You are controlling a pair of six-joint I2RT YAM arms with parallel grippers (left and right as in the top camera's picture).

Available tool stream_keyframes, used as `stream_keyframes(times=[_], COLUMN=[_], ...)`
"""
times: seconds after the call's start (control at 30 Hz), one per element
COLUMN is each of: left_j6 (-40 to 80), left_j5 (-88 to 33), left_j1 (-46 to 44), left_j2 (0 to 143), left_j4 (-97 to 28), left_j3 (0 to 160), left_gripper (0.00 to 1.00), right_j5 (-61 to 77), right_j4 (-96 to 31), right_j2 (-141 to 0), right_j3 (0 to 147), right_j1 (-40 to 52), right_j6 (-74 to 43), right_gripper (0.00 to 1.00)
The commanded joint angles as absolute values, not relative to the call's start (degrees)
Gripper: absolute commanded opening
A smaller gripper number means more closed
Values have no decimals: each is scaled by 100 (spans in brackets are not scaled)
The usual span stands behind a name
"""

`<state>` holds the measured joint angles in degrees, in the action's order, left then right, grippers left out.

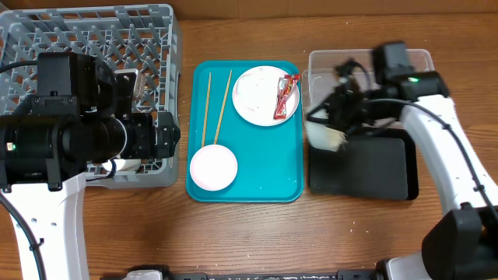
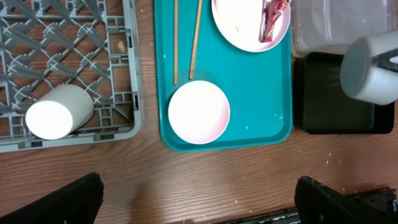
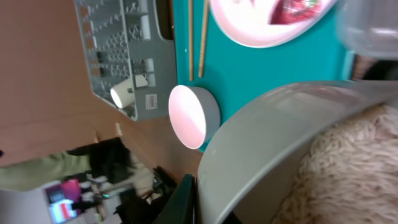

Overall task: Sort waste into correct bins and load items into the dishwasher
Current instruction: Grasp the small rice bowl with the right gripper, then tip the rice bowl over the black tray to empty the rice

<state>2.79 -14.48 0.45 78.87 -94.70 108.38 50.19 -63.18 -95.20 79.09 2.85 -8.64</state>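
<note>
I see rice [image 3: 351, 171] still in the greenish-white bowl, so my right gripper should tip it out over the black tray [image 1: 366, 169] before placing the bowl on the teal tray.
My right gripper [image 1: 338, 105] is shut on the rim of the pale greenish-white bowl [image 1: 325, 136]. It holds the bowl tilted where the clear tub [image 1: 420, 58] meets the black tray [image 1: 377, 167]. In the right wrist view the bowl [image 3: 280, 143] holds a whitish lumpy mass [image 3: 354, 168]; I cannot tell whether it is rice or paper. The plate [image 1: 257, 97] with the red wrapper [image 1: 286, 97], two chopsticks [image 1: 215, 105] and the pink bowl [image 1: 212, 167] lie on the teal tray [image 1: 264, 167]. My left gripper [image 2: 199, 186] is open and empty over the table, beside the grey rack [image 1: 93, 35]. A white cup [image 2: 59, 112] lies in the rack.
The teal tray sits between the rack and the two bins. Bare wooden table [image 1: 257, 233] runs along the front, with a few loose rice grains [image 2: 328, 160] near the black tray. The left arm's body covers much of the rack in the overhead view.
</note>
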Motion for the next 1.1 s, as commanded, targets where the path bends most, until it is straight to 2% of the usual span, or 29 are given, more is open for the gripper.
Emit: stream_keyframes(times=[0.0, 0.17, 0.3, 0.43, 0.8, 0.9, 1.0, 1.07], left_j6=[185, 185, 185, 185, 185, 185, 185, 185], left_j5=[-1417, -1417, -1417, -1417, -1417, -1417, -1417, -1417], left_j1=[34, 34, 34, 34, 34, 34, 34, 34], left_j2=[7874, 7874, 7874, 7874, 7874, 7874, 7874, 7874], left_j4=[-9450, -9450, -9448, -9450, -9448, -9448, -9448, -9450], left_j3=[10923, 10923, 10923, 10923, 10923, 10923, 10923, 10923], left_gripper=[100, 100, 100, 100, 100, 100, 100, 100], right_j5=[5970, 6659, 8180, 8995, 8145, 8187, 8991, 8482], right_j4=[-6326, -5968, -5911, -6104, -6637, -6405, -6571, -6095], right_j2=[-9531, -9531, -9531, -9531, -9531, -9555, -9564, -9583], right_j3=[7352, 6510, 6294, 6294, 6294, 6294, 6311, 6305], right_j1=[-303, -1186, -1761, -1844, -1850, -1850, -1857, -1857], right_j6=[-45, 731, 1717, 2018, 1809, 1656, 1623, 1610], right_gripper=[4, 4, 4, 4, 4, 4, 4, 4])
